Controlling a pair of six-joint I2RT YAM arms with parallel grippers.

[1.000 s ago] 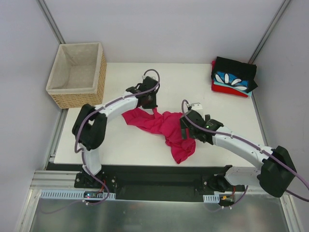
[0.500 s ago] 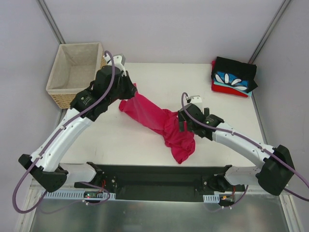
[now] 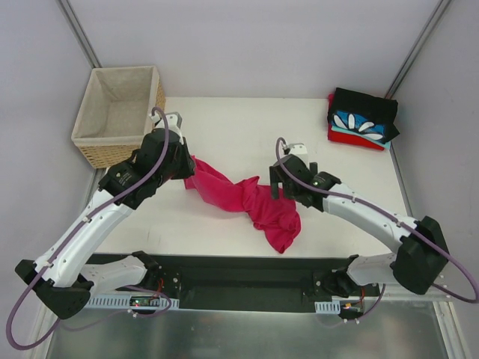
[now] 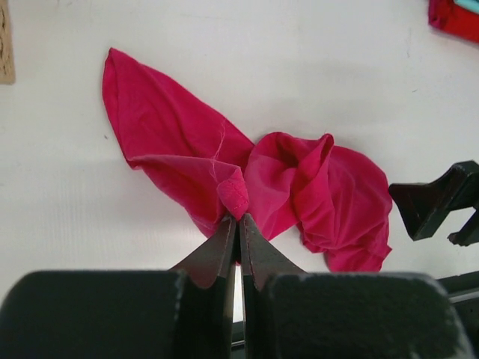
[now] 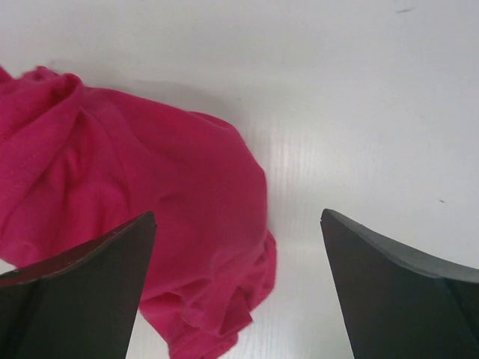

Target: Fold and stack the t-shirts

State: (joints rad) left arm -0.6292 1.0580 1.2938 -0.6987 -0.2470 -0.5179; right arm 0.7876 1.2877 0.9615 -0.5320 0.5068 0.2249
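The magenta-pink t-shirt [image 3: 222,193] is bunched up in loose overlapping folds [image 3: 256,203]. It will open out into a wide hanging sheet when I lift it and pull it apart.
A magenta-pink t-shirt [image 3: 251,200] lies crumpled across the middle of the white table [image 3: 239,123]. My left gripper [image 3: 187,167] is shut on a hem fold at the shirt's left end; in the left wrist view the fingertips [image 4: 238,218] pinch a small pink ridge of the t-shirt [image 4: 299,179]. My right gripper [image 3: 280,187] hovers open over the shirt's right part, and in its own view its jaws [image 5: 238,214] stand wide apart above the cloth's edge [image 5: 135,194], touching nothing. Folded black, blue-printed and red t-shirts [image 3: 363,120] are stacked at the back right.
A wicker basket [image 3: 120,112] with beige lining stands off the table's back left corner. Grey walls and metal posts close in the sides. The right gripper [image 4: 441,206] shows at the right edge of the left wrist view.
My left gripper, holding the shirt, swung back toward the basket, stretching the cloth, and rose well above the table. The right gripper drifted slightly back and left, still open.
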